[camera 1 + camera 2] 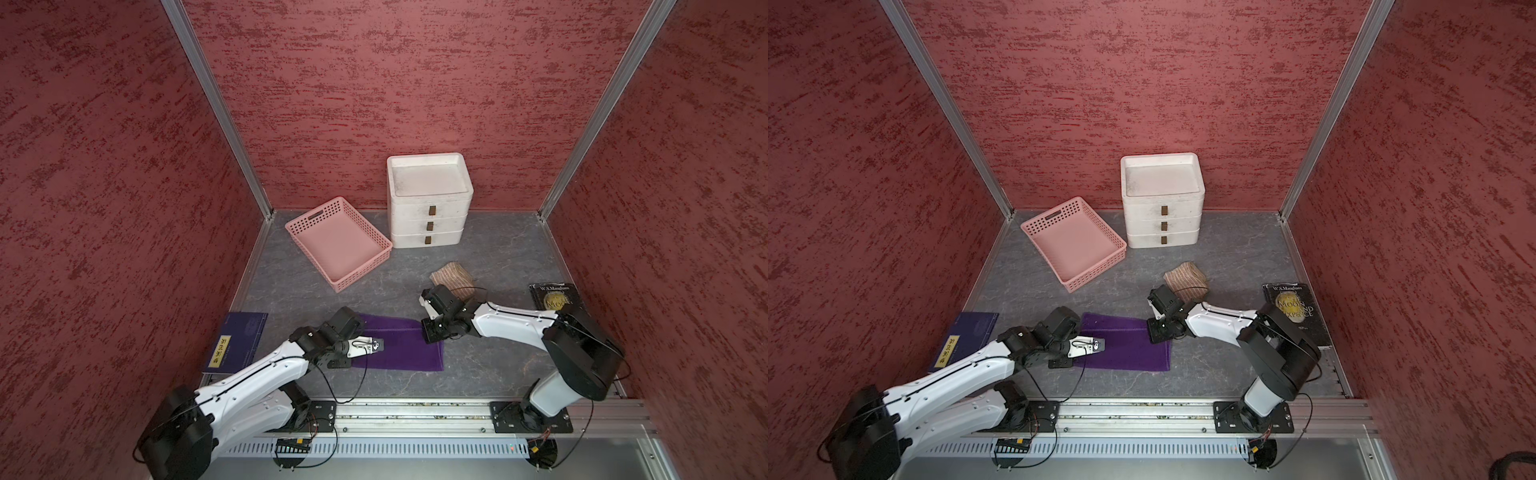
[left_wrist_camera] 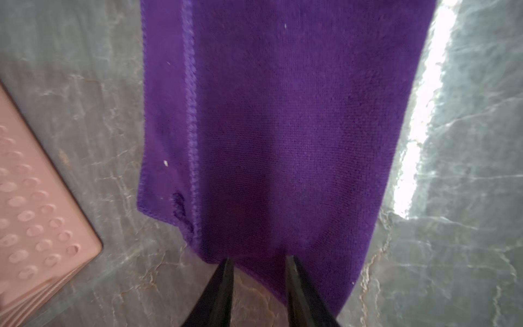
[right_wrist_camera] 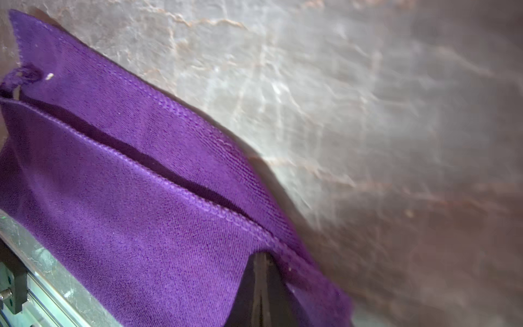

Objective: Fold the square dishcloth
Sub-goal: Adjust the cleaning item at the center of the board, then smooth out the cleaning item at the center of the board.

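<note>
The folded purple dishcloth is lying crosswise in front of me. Next, my left gripper should grab its short end and help turn the dishcloth lengthwise before the next fold.
The purple dishcloth lies on the grey table, folded in half into a long strip, with its two stitched edges a little offset. My left gripper hangs at the strip's left short end. Its jaws stand apart, with one fingertip over the dishcloth and bare table showing between them. My right gripper is at the far right corner of the strip, its jaws shut on the hem, which is raised a little there.
A pink perforated basket and a white three-drawer unit stand at the back. A tan folded cloth lies behind the right wrist. A black book lies at the right, a blue book at the left.
</note>
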### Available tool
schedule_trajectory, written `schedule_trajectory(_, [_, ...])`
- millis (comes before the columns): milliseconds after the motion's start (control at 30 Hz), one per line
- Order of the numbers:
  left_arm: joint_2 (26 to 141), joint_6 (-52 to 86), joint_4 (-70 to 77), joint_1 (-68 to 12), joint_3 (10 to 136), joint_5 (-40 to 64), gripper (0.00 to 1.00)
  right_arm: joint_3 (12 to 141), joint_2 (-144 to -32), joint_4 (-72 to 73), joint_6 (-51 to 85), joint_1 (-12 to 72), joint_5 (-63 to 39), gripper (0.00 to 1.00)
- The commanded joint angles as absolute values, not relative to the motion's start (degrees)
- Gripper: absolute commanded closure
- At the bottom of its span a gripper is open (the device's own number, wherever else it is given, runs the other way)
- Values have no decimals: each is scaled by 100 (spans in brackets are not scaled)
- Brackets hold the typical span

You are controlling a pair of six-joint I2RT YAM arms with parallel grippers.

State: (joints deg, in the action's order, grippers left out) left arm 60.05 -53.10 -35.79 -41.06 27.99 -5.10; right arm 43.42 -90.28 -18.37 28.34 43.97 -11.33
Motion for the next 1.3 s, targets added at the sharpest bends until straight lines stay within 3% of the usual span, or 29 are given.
schedule_trajectory(0, [6825,-5320,-2677,-4084,2935,-673,67,3700,-8758,-2231,3316,4387,-754,100])
schedule_trajectory(333, [9660,-6035,-370,-3949,4292,-1335,68,2641,-7450,-1943,4945,6056,-876,100])
schedule_trajectory(500, [10389,-6617,697,-3997,4810,-1523,68,2576,-6704,-2119,5065,6155,-986,95])
schedule_trajectory(667, [9509,-6619,1052,-3874,4930,-1181,59,3224,-6407,-2450,4341,5416,-1423,88])
schedule_trajectory(800, [8090,-6042,-699,-3739,4878,70,48,4004,-7110,-2309,3554,4504,-2163,88])
schedule_trajectory(933, [6832,-5646,-2480,-3907,4617,881,41,5181,-8701,-2347,2891,4159,-2591,84])
schedule_trajectory(967, [6634,-5554,-2816,-3991,4548,1015,41,5471,-9081,-2413,2779,4119,-2564,81])
schedule_trajectory(1067, [6362,-5298,-3308,-4302,4301,1323,41,6391,-9912,-2787,2576,3957,-2063,54])
schedule_trajectory(1267, [6297,-5086,-3240,-4815,3806,1594,43,7283,-10608,-3282,2395,3512,-980,50])
